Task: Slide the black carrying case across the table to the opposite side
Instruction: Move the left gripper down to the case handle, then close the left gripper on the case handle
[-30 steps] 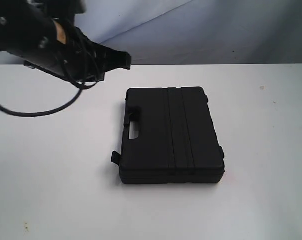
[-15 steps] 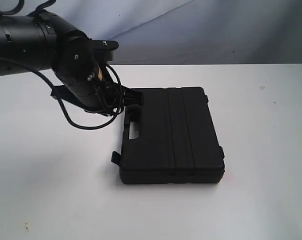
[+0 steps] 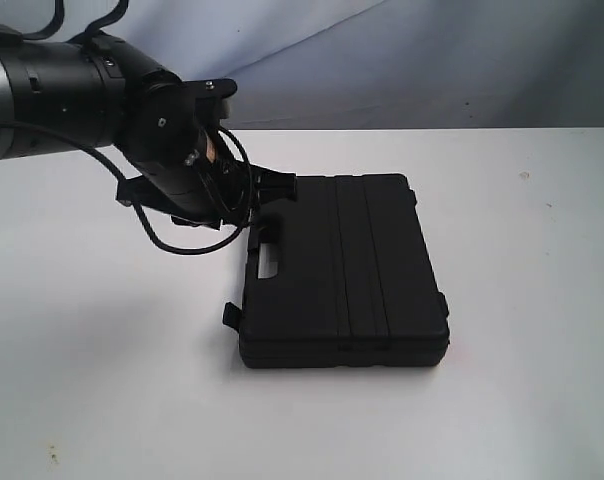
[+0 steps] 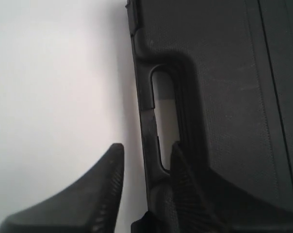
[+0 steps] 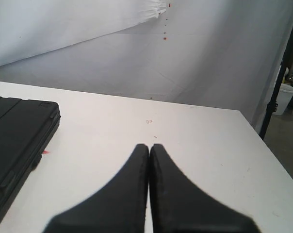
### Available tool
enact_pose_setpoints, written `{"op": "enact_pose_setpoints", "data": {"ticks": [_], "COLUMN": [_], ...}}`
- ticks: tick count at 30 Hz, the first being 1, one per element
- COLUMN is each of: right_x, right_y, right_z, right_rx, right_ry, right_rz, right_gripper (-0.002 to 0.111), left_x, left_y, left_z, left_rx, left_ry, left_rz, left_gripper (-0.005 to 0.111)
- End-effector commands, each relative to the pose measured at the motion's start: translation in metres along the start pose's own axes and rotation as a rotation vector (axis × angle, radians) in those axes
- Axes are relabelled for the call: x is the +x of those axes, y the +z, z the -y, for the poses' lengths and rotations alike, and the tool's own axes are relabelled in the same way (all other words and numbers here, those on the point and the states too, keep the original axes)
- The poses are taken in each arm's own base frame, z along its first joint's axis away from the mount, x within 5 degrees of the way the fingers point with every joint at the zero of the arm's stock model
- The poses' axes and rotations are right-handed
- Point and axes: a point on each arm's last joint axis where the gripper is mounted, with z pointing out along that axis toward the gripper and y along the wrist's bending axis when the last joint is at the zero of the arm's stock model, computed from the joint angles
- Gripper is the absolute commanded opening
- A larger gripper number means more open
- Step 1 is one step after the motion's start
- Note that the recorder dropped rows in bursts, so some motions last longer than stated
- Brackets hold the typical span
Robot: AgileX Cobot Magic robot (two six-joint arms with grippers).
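The left gripper's open fingers line up on both sides of the handle bar (image 4: 149, 127), so the left gripper should go on lowering into the case's slot (image 4: 168, 124) until it can close around the handle bar.
The black carrying case (image 3: 347, 270) lies flat near the middle of the white table (image 3: 102, 350), its handle side facing left. My left gripper (image 3: 272, 195) is still above that handle. In the left wrist view the left gripper (image 4: 146, 145) is open above the handle bar (image 4: 147, 116). One finger stands outside over the table (image 4: 54, 87); the other is still above the case (image 4: 224, 97). My right gripper (image 5: 149, 146) is shut on nothing above the table (image 5: 185, 126), right of the case's edge (image 5: 15, 131). The exterior view does not show it.
A grey-white backdrop cloth (image 3: 432, 60) hangs behind the table's far edge. Past the table's right edge stand a dark stand pole (image 5: 282, 82) and a white bucket (image 5: 284, 94). A small red mark (image 5: 44, 152) lies on the table beside the case.
The left arm has come down from the far left and moved right, bringing its gripper to the case's handle. The case has stayed where it was.
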Motion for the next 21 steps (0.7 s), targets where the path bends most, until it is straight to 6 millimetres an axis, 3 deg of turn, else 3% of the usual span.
{"op": "enact_pose_setpoints", "data": {"ticks": [1, 9, 21], "right_x": [0.001, 0.001, 0.001], "right_y": [0.000, 0.000, 0.000], "right_z": [0.000, 0.000, 0.000], "right_rx": [0.006, 0.006, 0.006], "right_ry": [0.010, 0.010, 0.010], "right_rz": [-0.002, -0.002, -0.002], "right_gripper": [0.000, 0.000, 0.000], "left_x": [0.002, 0.005, 0.000], "left_y": [0.014, 0.046, 0.076], "left_z": [0.006, 0.009, 0.015], "left_rx": [0.018, -0.004, -0.037], "left_ry": [-0.024, -0.040, -0.029], "left_rz": [-0.008, -0.050, -0.086], "left_gripper": [0.036, 0.036, 0.036]}}
